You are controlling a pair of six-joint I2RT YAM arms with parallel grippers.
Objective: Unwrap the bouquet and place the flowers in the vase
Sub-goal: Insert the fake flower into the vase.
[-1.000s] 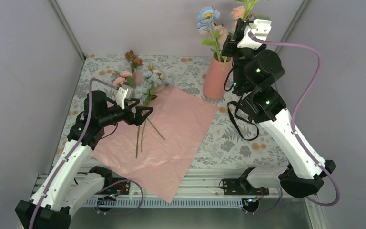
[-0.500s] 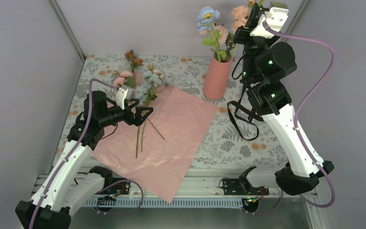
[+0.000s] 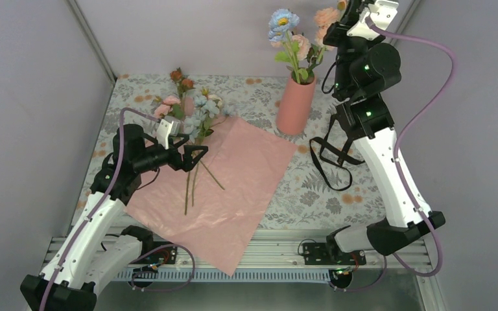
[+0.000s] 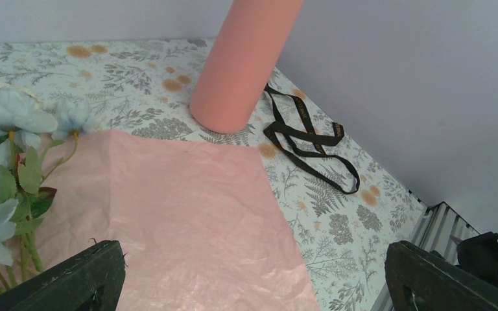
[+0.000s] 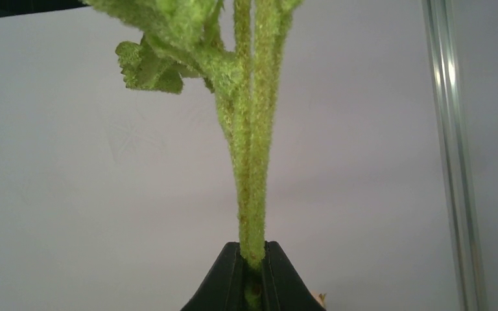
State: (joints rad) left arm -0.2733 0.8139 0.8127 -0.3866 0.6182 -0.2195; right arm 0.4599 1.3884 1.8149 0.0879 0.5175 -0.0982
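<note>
I should keep going down to the vase's opening [image 3: 303,78] with my right gripper and let go of the fuzzy green stem [image 5: 252,188] there, because the stem is upright and higher than the vase.
The salmon-pink vase [image 3: 295,103] stands at the back of the table with a blue flower [image 3: 283,21] and a pink one in it. High above and just right of it, my right gripper [image 3: 338,24] is shut on the fuzzy green stem [image 5: 254,162] of a yellow flower [image 3: 327,15]. The bouquet is unwrapped: its pink paper [image 3: 233,188] lies flat, and the other flowers [image 3: 194,110] rest across its far left corner. My left gripper [image 3: 198,155] hovers open over their stems [image 3: 190,184], holding nothing.
A black ribbon [image 3: 332,162] lies looped on the floral tablecloth right of the paper; it also shows in the left wrist view [image 4: 311,139] beside the vase [image 4: 240,65]. Grey walls close in on three sides. The near metal rail [image 3: 266,262] carries both arm bases.
My right arm has lifted and swung right and back, carrying its flower higher above the vase. The left arm and the paper have not moved.
</note>
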